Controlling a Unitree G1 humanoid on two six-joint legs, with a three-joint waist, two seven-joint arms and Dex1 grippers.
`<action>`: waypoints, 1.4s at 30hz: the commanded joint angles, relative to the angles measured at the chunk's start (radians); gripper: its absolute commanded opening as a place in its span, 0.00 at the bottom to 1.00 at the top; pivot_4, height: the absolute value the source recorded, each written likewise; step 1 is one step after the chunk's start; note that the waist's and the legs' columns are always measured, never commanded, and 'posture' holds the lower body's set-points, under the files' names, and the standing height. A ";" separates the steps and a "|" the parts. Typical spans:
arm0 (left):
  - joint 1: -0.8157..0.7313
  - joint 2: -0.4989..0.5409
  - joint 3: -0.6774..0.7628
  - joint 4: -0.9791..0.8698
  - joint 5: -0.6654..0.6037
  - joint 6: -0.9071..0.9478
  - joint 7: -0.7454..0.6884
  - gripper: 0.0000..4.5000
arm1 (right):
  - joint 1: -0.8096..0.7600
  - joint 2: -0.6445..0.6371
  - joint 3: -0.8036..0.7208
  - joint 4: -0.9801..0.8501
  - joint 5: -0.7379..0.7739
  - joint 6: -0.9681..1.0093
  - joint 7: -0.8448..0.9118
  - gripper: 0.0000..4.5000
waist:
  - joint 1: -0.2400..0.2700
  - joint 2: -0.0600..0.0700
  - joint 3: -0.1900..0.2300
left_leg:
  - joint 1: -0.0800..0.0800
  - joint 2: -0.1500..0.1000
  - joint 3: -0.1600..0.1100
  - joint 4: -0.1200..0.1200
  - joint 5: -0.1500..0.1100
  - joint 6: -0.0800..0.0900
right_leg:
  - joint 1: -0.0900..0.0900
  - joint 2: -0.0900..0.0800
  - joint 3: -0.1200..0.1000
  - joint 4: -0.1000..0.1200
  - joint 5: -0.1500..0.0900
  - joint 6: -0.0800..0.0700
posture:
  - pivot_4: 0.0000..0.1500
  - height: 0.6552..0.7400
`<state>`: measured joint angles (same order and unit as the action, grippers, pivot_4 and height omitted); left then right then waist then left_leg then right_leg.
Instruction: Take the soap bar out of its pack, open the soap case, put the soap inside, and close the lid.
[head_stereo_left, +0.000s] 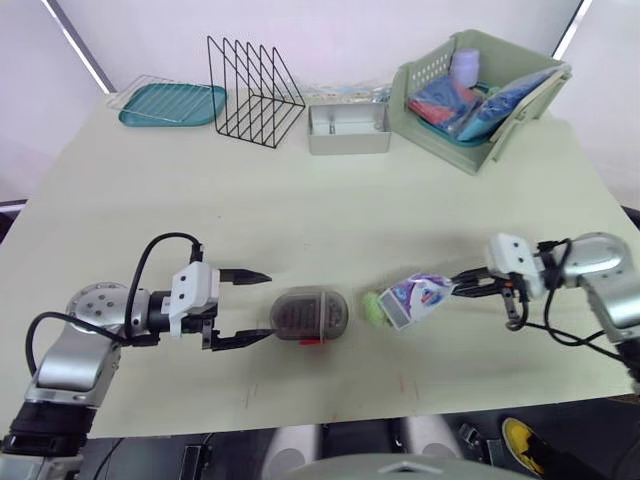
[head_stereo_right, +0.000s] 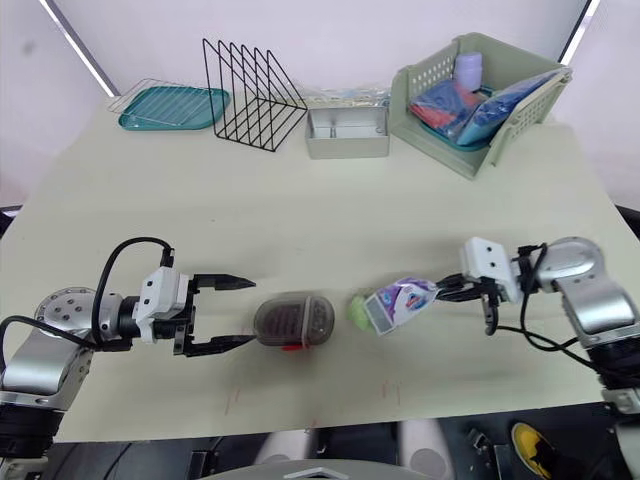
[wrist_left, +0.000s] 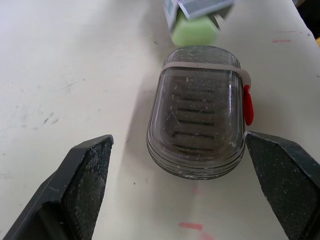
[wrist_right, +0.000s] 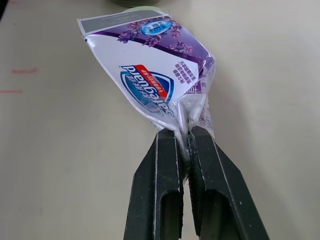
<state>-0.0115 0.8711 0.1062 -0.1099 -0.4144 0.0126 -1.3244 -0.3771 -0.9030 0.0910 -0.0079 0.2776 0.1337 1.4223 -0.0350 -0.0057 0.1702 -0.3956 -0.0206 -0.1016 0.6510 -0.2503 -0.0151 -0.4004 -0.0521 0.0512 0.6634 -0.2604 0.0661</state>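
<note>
The clear cap will come off the grey soap case's banded end when I pull, because the band marks where the cap meets the rest of the soap case (head_stereo_left: 296, 318) (wrist_left: 194, 122).
A clear grey soap case (head_stereo_left: 309, 315) with a white band and a red clasp lies closed on the table, near the front. My left gripper (head_stereo_left: 256, 307) is open just to its left, fingers either side of the case end (wrist_left: 197, 112) without touching. A pale green soap bar (head_stereo_left: 375, 307) sticks partway out of a purple and white pack (head_stereo_left: 420, 296) right of the case. My right gripper (head_stereo_left: 466, 287) is shut on the pack's crimped end (wrist_right: 192, 112), holding it tilted above the table.
At the back stand a teal tray (head_stereo_left: 172, 104), a black wire rack (head_stereo_left: 254, 92), a grey metal box (head_stereo_left: 348, 129) and a green basket (head_stereo_left: 478, 95) with packets. The table's front edge runs just below both grippers.
</note>
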 joint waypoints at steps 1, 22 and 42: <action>-0.001 0.006 0.011 -0.020 -0.002 -0.003 0.004 1.00 | 0.015 -0.056 -0.062 -0.066 0.001 0.014 -0.024 0.01 | 0.000 0.000 0.000 | 0.000 0.000 0.000 0.000 0.000 0.000 | 0.000 0.000 0.000 0.000 0.000 0.000 | 1.00 1.00; -0.027 -0.004 -0.015 -0.010 0.001 0.006 0.007 1.00 | 0.052 -0.161 -0.070 -0.103 -0.110 0.021 -0.102 0.01 | -0.002 0.000 0.000 | 0.000 0.000 0.001 0.000 0.000 0.000 | 0.000 0.000 0.000 0.000 0.000 0.000 | 1.00 1.00; -0.046 -0.032 -0.040 -0.009 0.005 -0.013 0.015 1.00 | 0.085 0.035 -0.471 0.151 0.132 0.393 -0.550 0.01 | -0.005 0.000 0.000 | 0.000 0.001 0.002 0.000 0.000 0.000 | 0.000 0.001 0.002 0.001 0.000 0.000 | 1.00 1.00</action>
<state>-0.0543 0.8399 0.0591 -0.1022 -0.4097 0.0140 -1.3123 -0.2924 -0.8850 -0.3084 0.1967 0.3917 0.4595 1.0041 -0.0396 -0.0057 0.1701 -0.3953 -0.0203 -0.0997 0.6510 -0.2504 -0.0149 -0.4005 -0.0516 0.0529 0.6642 -0.2603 0.0660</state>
